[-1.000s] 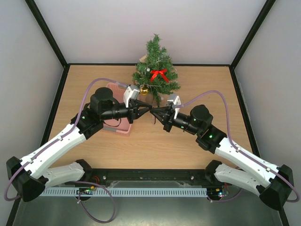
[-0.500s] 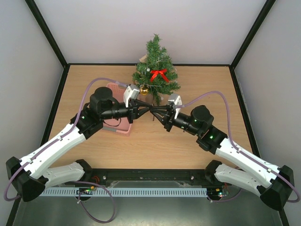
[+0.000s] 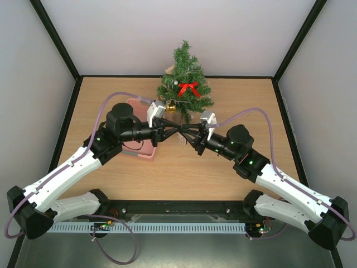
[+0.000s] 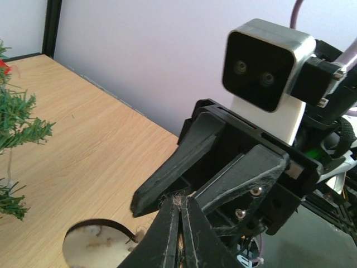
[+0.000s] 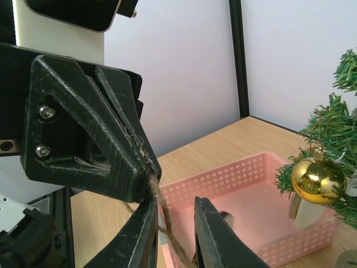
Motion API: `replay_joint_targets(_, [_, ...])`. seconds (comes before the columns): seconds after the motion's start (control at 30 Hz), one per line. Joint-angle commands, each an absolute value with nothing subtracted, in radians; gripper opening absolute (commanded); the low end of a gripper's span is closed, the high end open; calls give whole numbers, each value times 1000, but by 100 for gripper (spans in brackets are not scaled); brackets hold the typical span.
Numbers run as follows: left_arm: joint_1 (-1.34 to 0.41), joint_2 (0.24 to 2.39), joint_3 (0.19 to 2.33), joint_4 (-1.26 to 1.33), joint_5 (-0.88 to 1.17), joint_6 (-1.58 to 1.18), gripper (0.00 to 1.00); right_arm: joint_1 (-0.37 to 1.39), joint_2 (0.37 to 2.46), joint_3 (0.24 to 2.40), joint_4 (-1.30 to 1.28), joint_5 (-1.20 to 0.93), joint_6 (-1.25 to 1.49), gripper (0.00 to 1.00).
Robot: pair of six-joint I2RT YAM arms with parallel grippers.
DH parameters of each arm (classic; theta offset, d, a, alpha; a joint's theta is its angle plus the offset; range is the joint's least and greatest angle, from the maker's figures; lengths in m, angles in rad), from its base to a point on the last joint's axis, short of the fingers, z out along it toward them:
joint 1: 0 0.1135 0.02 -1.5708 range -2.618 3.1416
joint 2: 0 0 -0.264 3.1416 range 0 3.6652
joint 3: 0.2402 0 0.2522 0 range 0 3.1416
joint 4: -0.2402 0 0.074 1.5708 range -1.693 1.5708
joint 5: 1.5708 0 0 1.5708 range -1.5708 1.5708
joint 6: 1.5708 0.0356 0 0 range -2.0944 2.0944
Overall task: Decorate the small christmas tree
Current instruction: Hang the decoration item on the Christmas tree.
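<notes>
The robot's left gripper has the twine loop's top (image 5: 148,162) deep inside it, so the right gripper should hold the pieces of twine (image 5: 170,235) below while the left gripper takes only the loop's tip.
The small christmas tree (image 3: 186,84) stands at the back middle of the table with a red bow (image 3: 189,87) and a gold ball (image 3: 171,105) on it. My left gripper (image 3: 178,129) is shut on a loop of brown twine (image 4: 181,202). A round wooden disc ornament (image 4: 95,245) hangs below it. My right gripper (image 3: 184,130) meets it tip to tip in front of the tree. Its jaws are open and straddle the twine (image 5: 166,226) just below the left fingertips (image 5: 146,167). The tree (image 5: 334,128) and the gold ball (image 5: 318,180) show at the right of the right wrist view.
A pink perforated basket (image 3: 139,146) sits left of the tree, partly under my left arm. It shows behind the twine in the right wrist view (image 5: 251,184) with a small item inside. Black frame posts and pale walls close in the table on three sides.
My right gripper has hardly moved, and its open fingers now straddle the twine at the left gripper's tips. The left arm has barely moved.
</notes>
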State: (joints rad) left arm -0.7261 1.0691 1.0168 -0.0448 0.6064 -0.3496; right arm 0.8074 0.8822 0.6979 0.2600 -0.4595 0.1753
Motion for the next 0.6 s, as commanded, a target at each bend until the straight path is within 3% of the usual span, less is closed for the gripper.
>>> replay_joint_targets(0.0, [-735,1071,1038,-32,661,-365,2,811,898,705,322,-494,160,18])
replay_joint_targets(0.13, [-736,1071,1035,-38,668,-363,2,811,903,697,334,-509,146,16])
replay_joint_targets(0.23, [-734,1071,1035,-42,672,-361,2,810,898,691,335,-500,142,3])
replay_joint_targets(0.33, [-736,1071,1039,-54,658,-354,2,810,875,681,332,-476,137,2])
replay_joint_targets(0.57, [-735,1061,1051,-82,590,-337,19,810,830,649,305,-489,144,2])
